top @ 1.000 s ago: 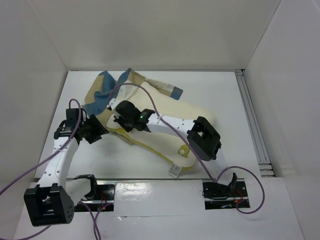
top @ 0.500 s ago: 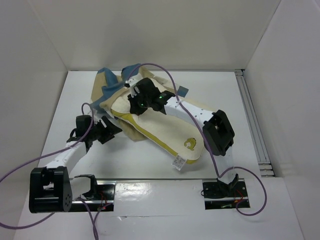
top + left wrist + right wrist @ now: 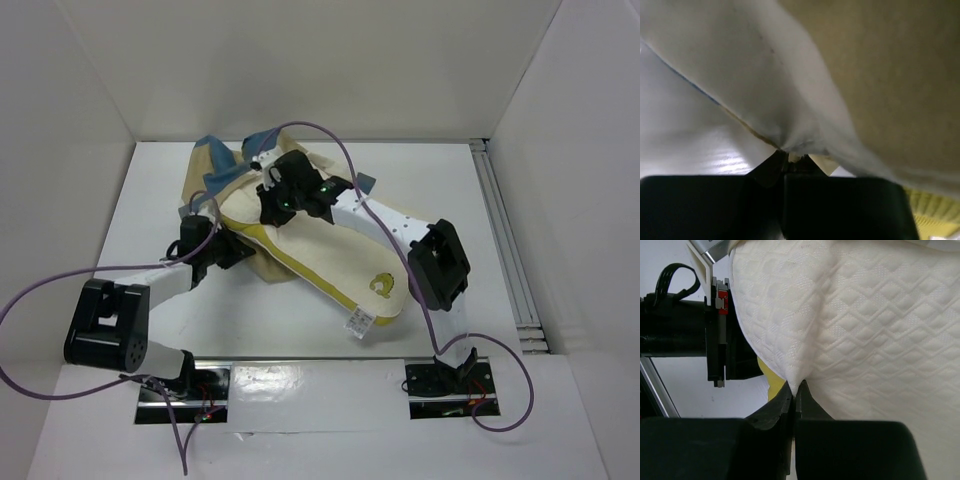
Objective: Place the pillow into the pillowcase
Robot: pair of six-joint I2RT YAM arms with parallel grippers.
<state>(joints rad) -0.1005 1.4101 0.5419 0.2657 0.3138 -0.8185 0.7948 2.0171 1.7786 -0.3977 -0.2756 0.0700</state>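
Note:
The pillowcase is bunched up under the pillow's raised end [image 3: 244, 207], so the robot's left gripper should pull back, open, and grab the tan edge nearer to the right gripper.
The cream pillow [image 3: 330, 255] with its yellow band lies slantwise across the table, its far-left end raised. My right gripper [image 3: 272, 202] is shut on a pinch of the pillow's quilted cover [image 3: 865, 315]; the right wrist view shows the right gripper [image 3: 796, 389] with the cloth caught at its tips. The blue, tan and cream pillowcase [image 3: 212, 165] is bunched at the back left, partly under the pillow. My left gripper [image 3: 240, 256] is low at the pillow's left edge. In the left wrist view the left gripper [image 3: 789, 162] is shut on a fold of the pillowcase [image 3: 790, 75].
A white tag [image 3: 360, 322] hangs off the pillow's near corner. Purple cables [image 3: 320, 135] loop over both arms and the pillow. A metal rail [image 3: 505, 250] runs along the table's right side. White walls close in the left, back and right.
My right gripper carried the pillow's end up and toward the back right. The left arm swung in under the pillow's left edge, and its gripper went from open to shut on the pillowcase.

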